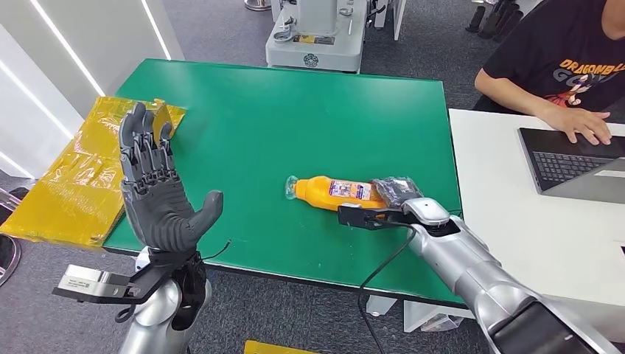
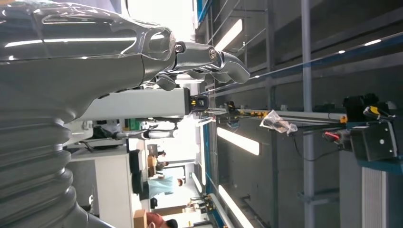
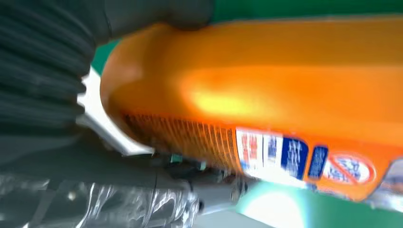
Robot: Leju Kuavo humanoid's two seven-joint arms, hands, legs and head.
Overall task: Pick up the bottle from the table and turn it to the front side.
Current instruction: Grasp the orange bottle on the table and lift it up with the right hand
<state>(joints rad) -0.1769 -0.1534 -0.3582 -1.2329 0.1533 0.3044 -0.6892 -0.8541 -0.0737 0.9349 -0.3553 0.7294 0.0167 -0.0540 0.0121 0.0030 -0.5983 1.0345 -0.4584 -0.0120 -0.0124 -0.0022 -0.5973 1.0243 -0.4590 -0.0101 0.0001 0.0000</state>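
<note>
I see small crowded print filling the label [image 1: 350,189] that faces up, so the orange bottle [image 1: 318,192] will show a bigger blue front label when I turn it.
An orange bottle [image 1: 335,192] with a white and blue label lies on its side on the green table [image 1: 295,110], its clear cap pointing left. My right hand [image 1: 398,193] is at the bottle's base end, dark fingers wrapped over it. In the right wrist view the bottle [image 3: 266,80] lies a small gap away from the palm, with the thumb [image 3: 157,14] on one side and the rest of the hand [image 3: 43,61] close behind. My left hand [image 1: 155,195] is raised at the table's left front edge, fingers spread and holding nothing; the left wrist view shows its fingers [image 2: 204,61] extended.
A yellow plastic sheet [image 1: 66,177] hangs off the table's left side. To the right stands a white table [image 1: 531,221] with a laptop [image 1: 575,158], where a person [image 1: 567,74] types. A grey machine [image 1: 317,37] stands behind the table. A black cable [image 1: 383,265] hangs from my right wrist.
</note>
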